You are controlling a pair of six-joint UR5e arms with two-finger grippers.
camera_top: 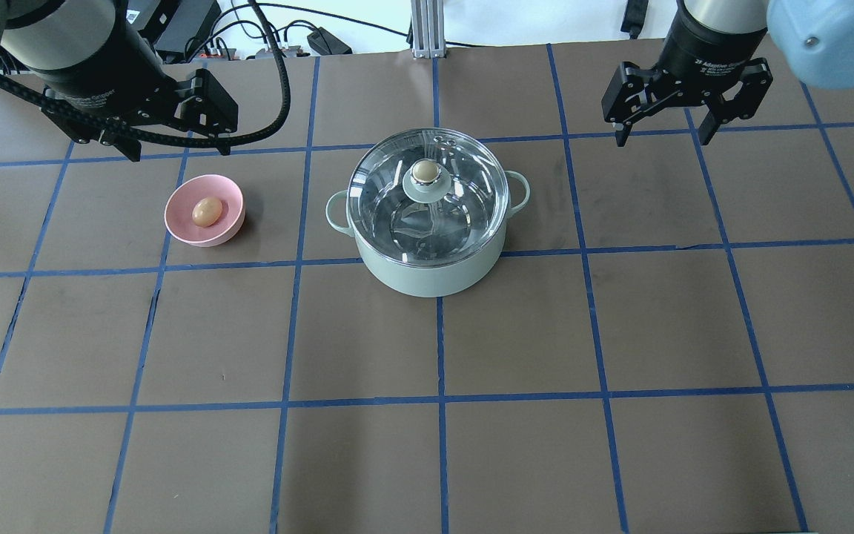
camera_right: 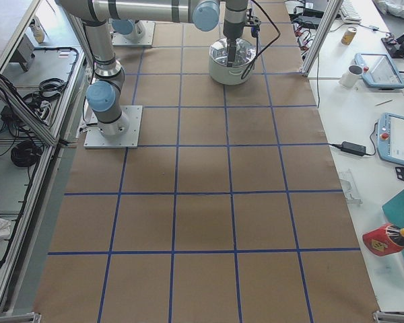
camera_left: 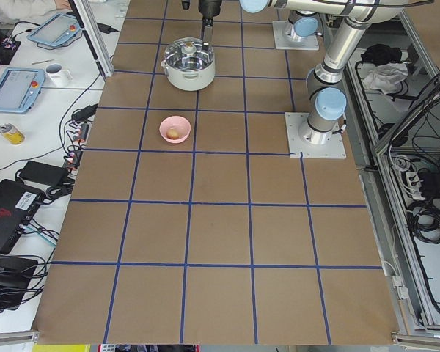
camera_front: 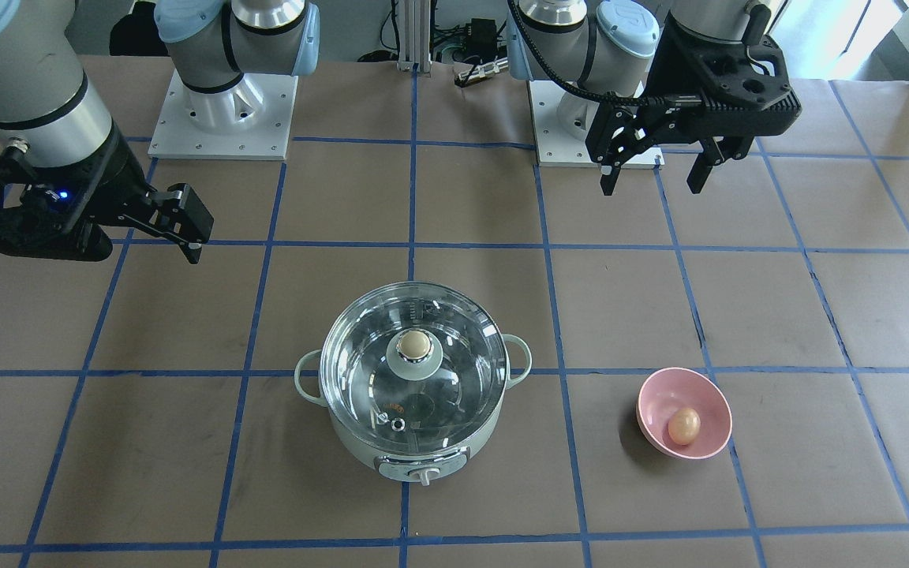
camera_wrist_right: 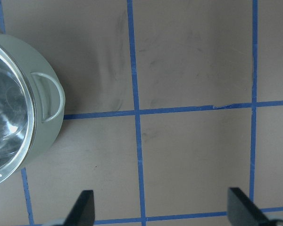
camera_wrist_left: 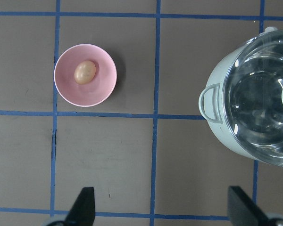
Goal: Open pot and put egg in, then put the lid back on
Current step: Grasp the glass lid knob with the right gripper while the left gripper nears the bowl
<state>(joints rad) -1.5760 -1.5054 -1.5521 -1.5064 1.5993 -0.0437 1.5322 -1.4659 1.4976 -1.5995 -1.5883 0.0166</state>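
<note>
The clear glass lid (camera_front: 373,375) has its plain round rim (camera_front: 479,308) resting on the pot's edge, so I expect it to come away in one piece and leave the pot standing when the robot lifts the knob.
The mint-green pot (camera_top: 427,278) stands mid-table with the clear glass lid (camera_top: 471,193) seated on it, tan knob up. The tan egg (camera_top: 207,211) lies in a pink bowl (camera_top: 179,222) to the pot's left. My left gripper (camera_top: 182,153) is open and empty, raised just short of the bowl; in the left wrist view the egg (camera_wrist_left: 85,72) and the pot (camera_wrist_left: 217,127) show below its gripper (camera_wrist_left: 162,209). My right gripper (camera_top: 663,141) is open and empty, raised right of the pot. The right wrist view shows the pot's side handle (camera_wrist_right: 52,96).
Brown paper with a blue tape grid covers the table (camera_top: 516,334). The two arm bases (camera_front: 222,118) stand at the robot's side. Benches with pendants, cups and cables lie past the table's far edge (camera_left: 44,81).
</note>
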